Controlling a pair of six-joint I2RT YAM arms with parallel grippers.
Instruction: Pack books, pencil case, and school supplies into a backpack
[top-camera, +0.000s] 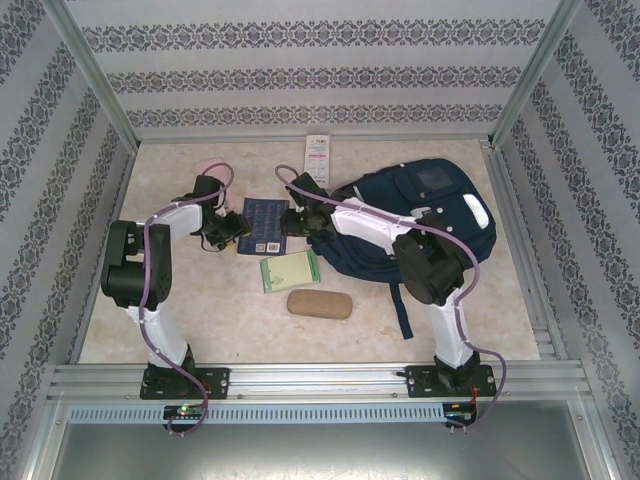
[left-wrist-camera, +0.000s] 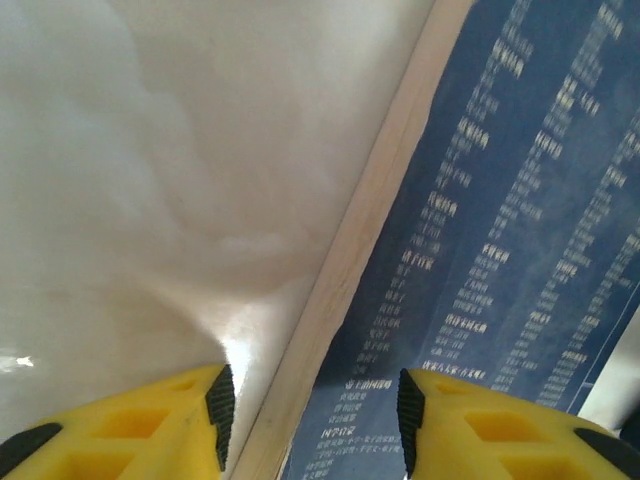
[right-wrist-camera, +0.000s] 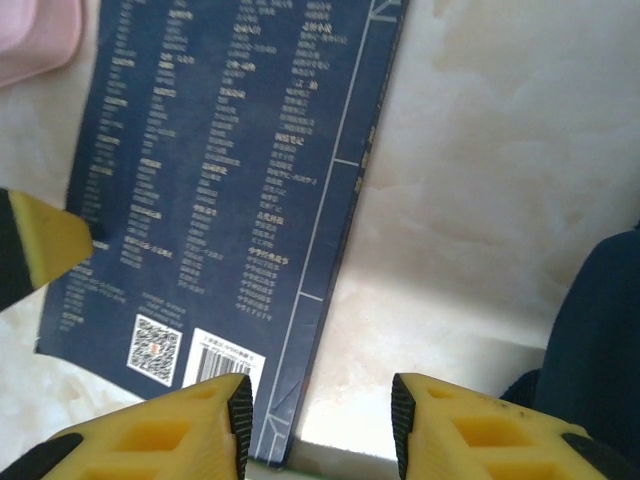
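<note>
My right gripper should lift the spine side of the dark blue book (top-camera: 264, 225) first, because the book is lying flat against the surface. My left gripper will take the page edge (left-wrist-camera: 350, 260) after that.
A dark blue book (top-camera: 264, 225) with white print lies flat on the table between my two grippers. My left gripper (left-wrist-camera: 314, 412) is open and straddles the book's (left-wrist-camera: 500, 200) cream page edge, one finger over the table and one over the cover. My right gripper (right-wrist-camera: 320, 425) is open at the opposite side, with the book's (right-wrist-camera: 220, 170) spine corner between its fingers. In the top view the left gripper (top-camera: 237, 228) and right gripper (top-camera: 293, 222) flank the book. The navy backpack (top-camera: 430, 215) lies at the right. A pale green notebook (top-camera: 290, 271) and a brown pencil case (top-camera: 320, 304) lie nearer the front.
A narrow white pack (top-camera: 317, 155) lies at the back wall. A pink item (top-camera: 207, 170) sits behind the left arm. The backpack's fabric (right-wrist-camera: 600, 350) is close to my right gripper's right finger. Patterned walls and metal rails enclose the table.
</note>
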